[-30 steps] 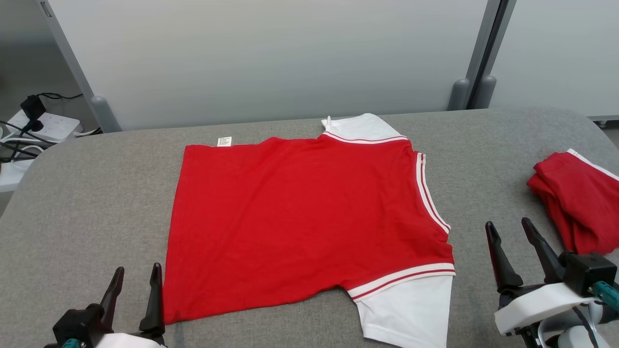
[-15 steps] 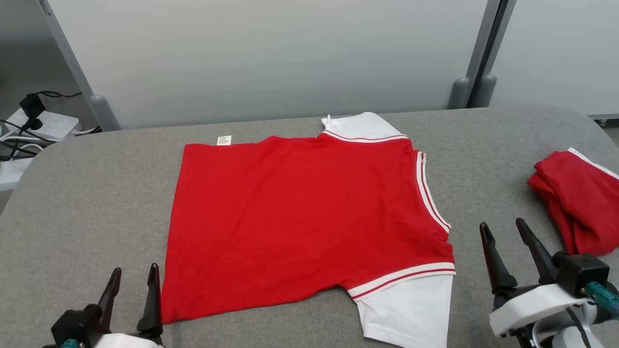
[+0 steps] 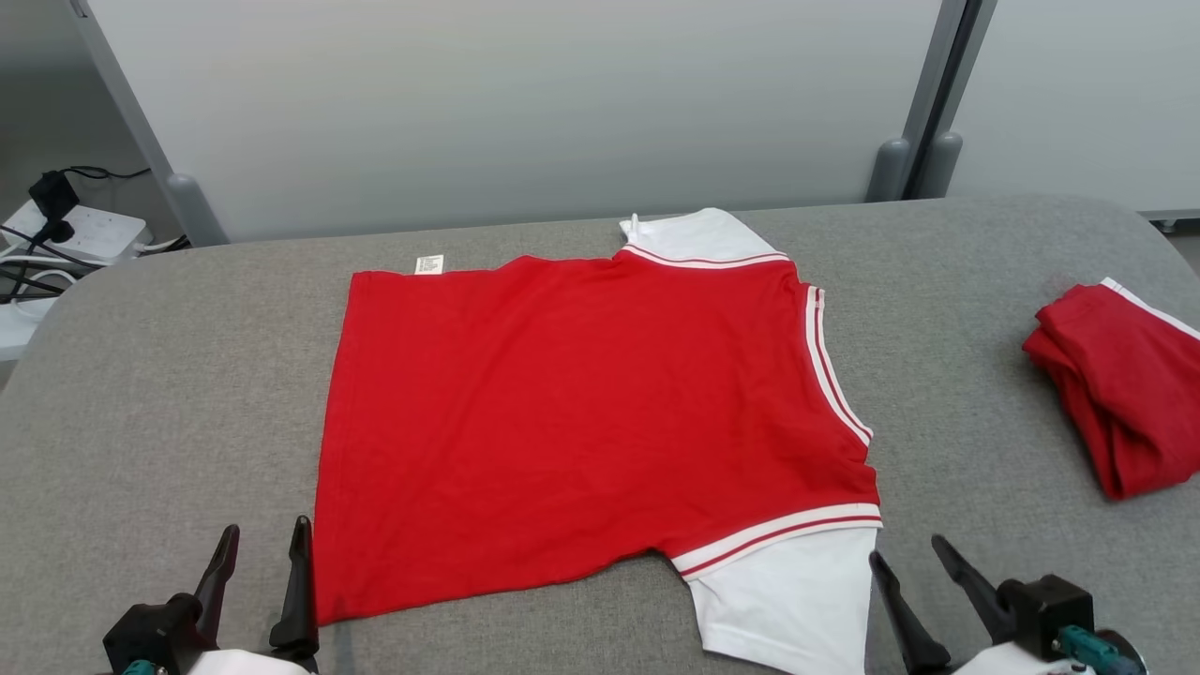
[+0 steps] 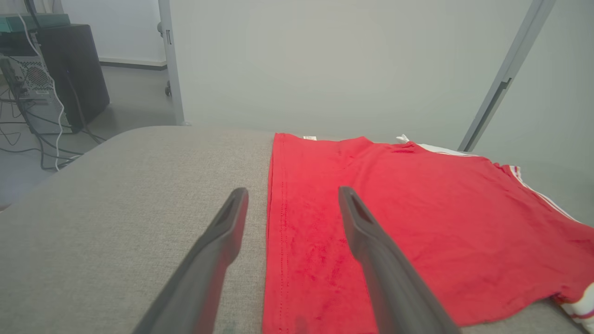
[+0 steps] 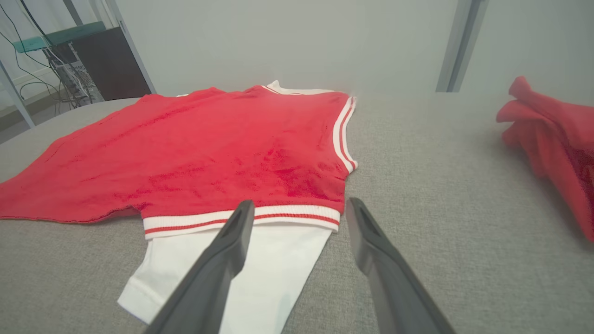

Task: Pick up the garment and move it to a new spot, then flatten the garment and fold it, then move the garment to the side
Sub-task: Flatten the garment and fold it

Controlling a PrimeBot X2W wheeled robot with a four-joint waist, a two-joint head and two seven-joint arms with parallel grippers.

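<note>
My gripper will fold the white sleeve (image 3: 785, 592) over the shirt, and its cuff (image 3: 756, 654) should bend back on itself, because the sleeve lies thin and limp past the striped trim.
The garment (image 3: 581, 422) is a red shirt with white sleeves and striped trim, spread flat on the grey padded table (image 3: 169, 375). My left gripper (image 3: 265, 539) stands open at the shirt's near left hem corner, and in the left wrist view the left gripper (image 4: 292, 195) straddles the garment (image 4: 394, 208) hem edge. My right gripper (image 3: 905, 553) is open just right of the near white sleeve (image 3: 787, 600). In the right wrist view the right gripper (image 5: 299, 206) hovers over the sleeve (image 5: 241, 264) edge of the garment (image 5: 209, 153). Neither holds anything.
A second red garment (image 3: 1120, 384) lies bunched at the table's right edge, also the red bundle (image 5: 552, 139) in the right wrist view. A pale partition wall (image 3: 525, 103) backs the table. A power strip with cables (image 3: 75, 234) sits on the floor at far left.
My right gripper has drawn back toward me and leftward, ending beside the near white sleeve. The head camera has tilted slightly. The left gripper and the garment have stayed put.
</note>
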